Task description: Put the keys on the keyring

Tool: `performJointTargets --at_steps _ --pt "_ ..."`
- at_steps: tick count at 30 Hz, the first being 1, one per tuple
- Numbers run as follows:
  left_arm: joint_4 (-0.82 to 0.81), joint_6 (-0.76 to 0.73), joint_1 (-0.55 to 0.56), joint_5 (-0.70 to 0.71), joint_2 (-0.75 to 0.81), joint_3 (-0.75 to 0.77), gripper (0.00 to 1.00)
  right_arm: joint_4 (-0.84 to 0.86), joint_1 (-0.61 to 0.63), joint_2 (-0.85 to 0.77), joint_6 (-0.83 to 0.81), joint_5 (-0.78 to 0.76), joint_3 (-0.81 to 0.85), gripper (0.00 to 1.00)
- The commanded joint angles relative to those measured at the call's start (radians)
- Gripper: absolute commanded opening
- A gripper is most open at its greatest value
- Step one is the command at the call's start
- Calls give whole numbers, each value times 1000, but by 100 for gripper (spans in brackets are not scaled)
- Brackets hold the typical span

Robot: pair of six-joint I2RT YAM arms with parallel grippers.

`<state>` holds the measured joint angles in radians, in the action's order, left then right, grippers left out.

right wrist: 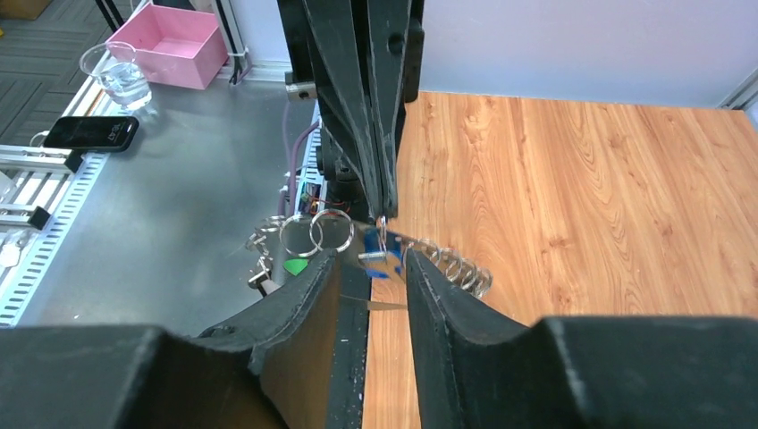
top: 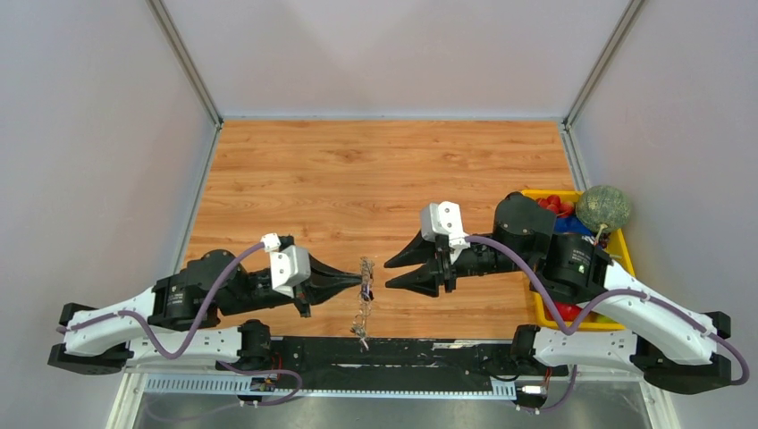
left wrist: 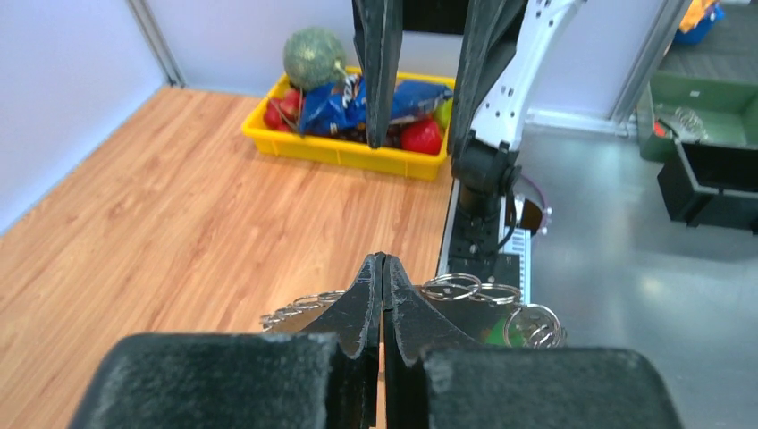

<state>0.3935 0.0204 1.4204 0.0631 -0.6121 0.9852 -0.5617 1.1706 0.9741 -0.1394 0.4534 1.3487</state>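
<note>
I should close my right gripper on the ring [right wrist: 382,243] just below my left gripper's fingers before my left gripper opens, because only my left gripper is pinching the ring [right wrist: 383,231] above the blue tag.
The keyring [top: 363,313] hangs edge-on between the two arms, strung with small silvery rings [right wrist: 456,268]. My left gripper [top: 366,285] is shut on the keyring, with rings spreading to both sides of its fingertips [left wrist: 383,261]. A key with a blue tag [right wrist: 379,261] hangs just under the left fingertips [right wrist: 383,210]. A green tag [right wrist: 295,266] shows lower on the bunch. My right gripper [top: 387,275] faces the left one and stands open. In the right wrist view the blue-tagged key lies at the mouth of the right gripper [right wrist: 374,257], touching neither finger.
A yellow bin [top: 627,250] with a green melon [top: 602,207], snack bags and red fruit stands at the table's right edge, behind my right arm. Off the table, the right wrist view shows a pink box [right wrist: 170,40], a glass [right wrist: 114,76] and a phone [right wrist: 89,132].
</note>
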Motion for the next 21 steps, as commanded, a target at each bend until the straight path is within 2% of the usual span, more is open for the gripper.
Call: performJointTargets --at_steps 1,14,21 --pt "-221 -4 2 9 54 -30 0 134 6 -43 27 -20 -55 38" --pt "-501 11 1 -45 125 -155 0 375 26 -68 -48 -31 -179 42" --pt "-532 22 2 -57 134 -178 0 427 36 -49 -69 -21 -186 42"
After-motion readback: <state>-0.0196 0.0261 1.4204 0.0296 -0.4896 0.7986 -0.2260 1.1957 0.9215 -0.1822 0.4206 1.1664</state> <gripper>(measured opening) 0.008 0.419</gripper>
